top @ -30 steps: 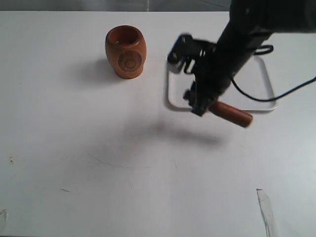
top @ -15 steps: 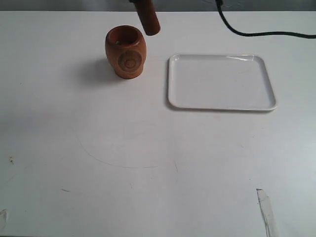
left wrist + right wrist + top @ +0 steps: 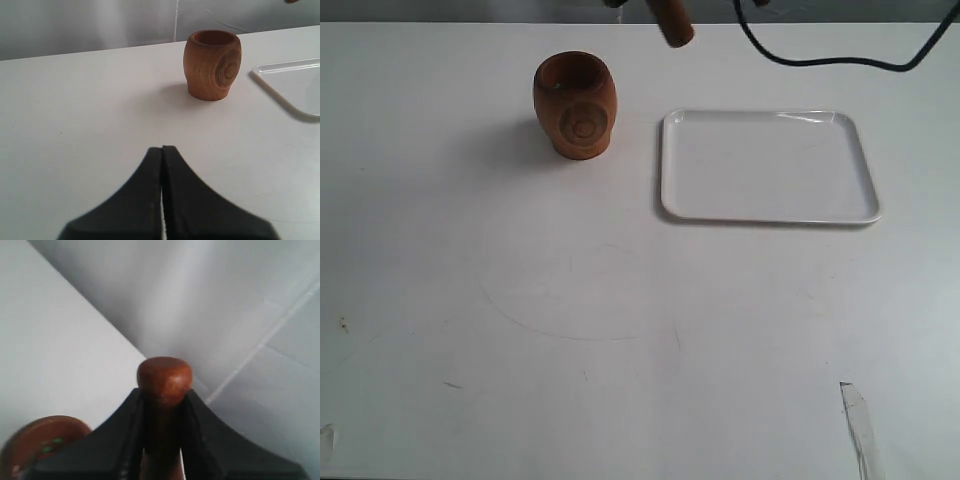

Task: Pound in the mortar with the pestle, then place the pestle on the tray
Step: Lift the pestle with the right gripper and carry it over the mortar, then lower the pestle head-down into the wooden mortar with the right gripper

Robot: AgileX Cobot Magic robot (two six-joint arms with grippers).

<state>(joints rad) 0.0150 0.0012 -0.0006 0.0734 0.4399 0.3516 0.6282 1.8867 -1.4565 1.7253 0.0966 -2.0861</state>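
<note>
The pestle's thick end (image 3: 672, 24) is tilted high next to the mortar. I should use my right gripper to turn the pestle upright over the mortar's opening (image 3: 574, 73) first, and then lower it to pound.
The orange-brown mortar (image 3: 574, 104) stands upright on the white table, left of the white tray (image 3: 767, 166), which holds nothing. Only the thick end of the reddish-brown pestle (image 3: 672, 24) shows at the top edge of the exterior view, high up and right of the mortar. My right gripper (image 3: 163, 392) is shut on the pestle (image 3: 164, 377), whose knob sticks out past the fingertips; the mortar's rim (image 3: 42, 437) lies low beside it. My left gripper (image 3: 162, 149) is shut and holds nothing, well back from the mortar (image 3: 212, 64).
A black cable (image 3: 830, 58) loops over the table's far edge above the tray. A tray corner (image 3: 290, 87) shows in the left wrist view. A tape scrap (image 3: 858, 420) lies near the front right.
The right arm carried the pestle from in front of the tray up and left to above the mortar, and it has now shifted right, further out of the top of the view.
</note>
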